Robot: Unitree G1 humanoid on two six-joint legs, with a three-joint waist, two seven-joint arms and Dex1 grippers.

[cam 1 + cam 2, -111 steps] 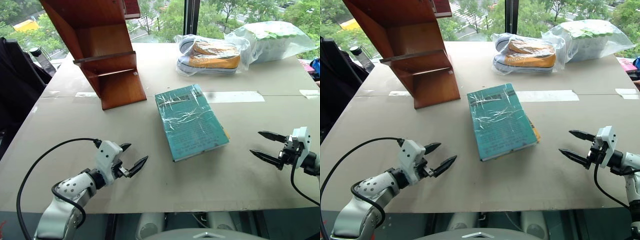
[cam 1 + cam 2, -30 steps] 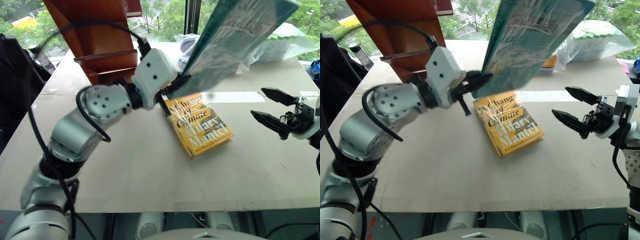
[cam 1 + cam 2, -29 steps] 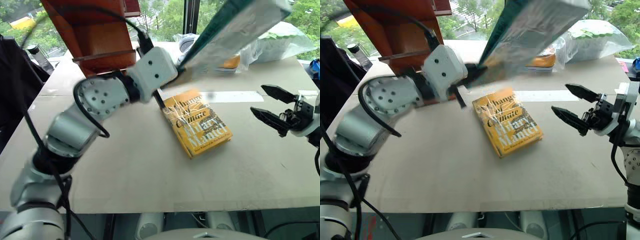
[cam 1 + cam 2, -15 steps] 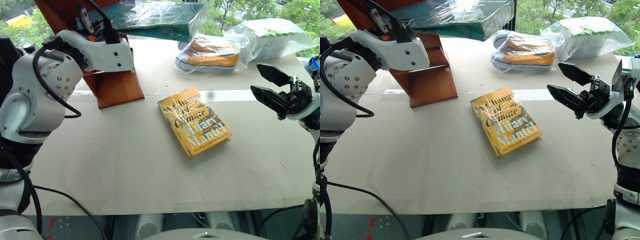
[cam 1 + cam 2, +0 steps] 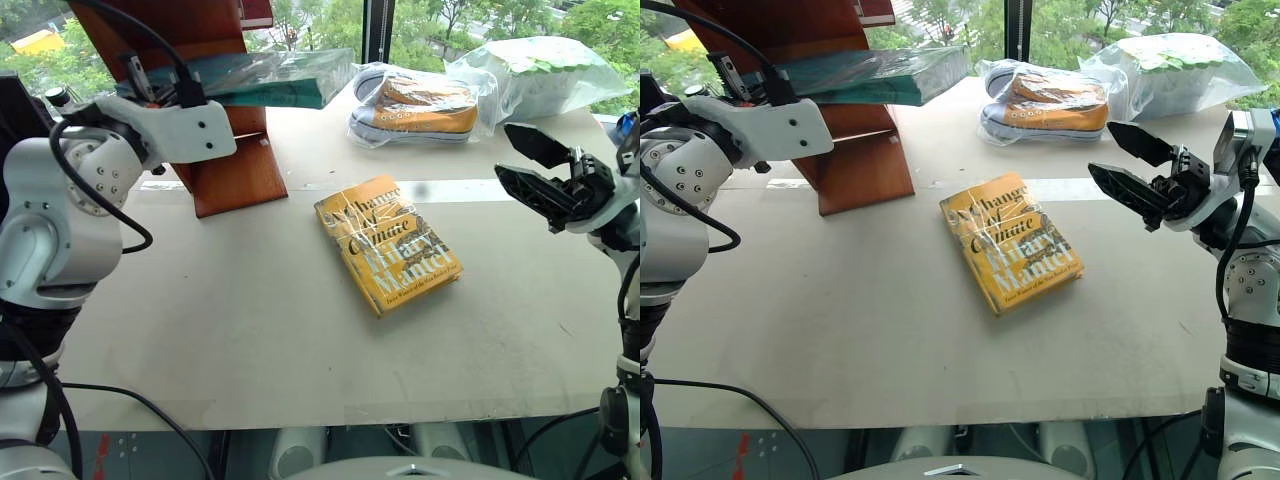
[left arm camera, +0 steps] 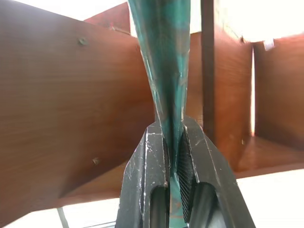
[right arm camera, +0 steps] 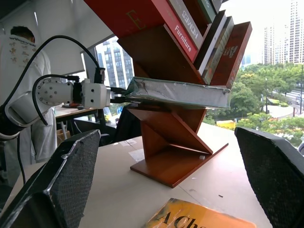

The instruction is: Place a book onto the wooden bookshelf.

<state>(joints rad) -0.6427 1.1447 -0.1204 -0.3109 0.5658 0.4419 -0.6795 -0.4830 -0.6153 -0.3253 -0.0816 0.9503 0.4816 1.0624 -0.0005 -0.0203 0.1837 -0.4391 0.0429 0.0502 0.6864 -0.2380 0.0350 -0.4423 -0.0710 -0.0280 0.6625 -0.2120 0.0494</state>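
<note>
Next, my left gripper opens to let go of the book and comes to its front edge [image 5: 258, 98], because the teal-green book's loose end [image 5: 324, 80] sticks out past the wooden bookshelf while the gripper holds the book's other end.
The teal-green book [image 5: 272, 79], wrapped in shiny plastic, hangs roughly level in the air beside the wooden bookshelf [image 5: 228, 158]. One end of the book reaches in front of the shelf's middle tiers. My left gripper [image 6: 174, 159] is shut on the book's edge [image 6: 161, 57]. In the right wrist view the book [image 7: 176, 93] crosses in front of the slanted shelf [image 7: 176, 148]. Off to the right above the table, my right gripper [image 5: 1102, 148] is open and holds nothing.
A yellow-orange book [image 5: 394, 244] lies flat mid-table. At the back stand a bagged pair of orange shoes [image 5: 420, 105] and a clear bag of white-green items [image 5: 545, 68]. Books [image 7: 199, 21] fill the shelf's upper tiers. A person [image 7: 26, 71] stands beyond the table.
My left arm swung the teal book from a steep tilt above the yellow-orange book over to the shelf and turned it level. My right gripper rose a little and stayed open.
</note>
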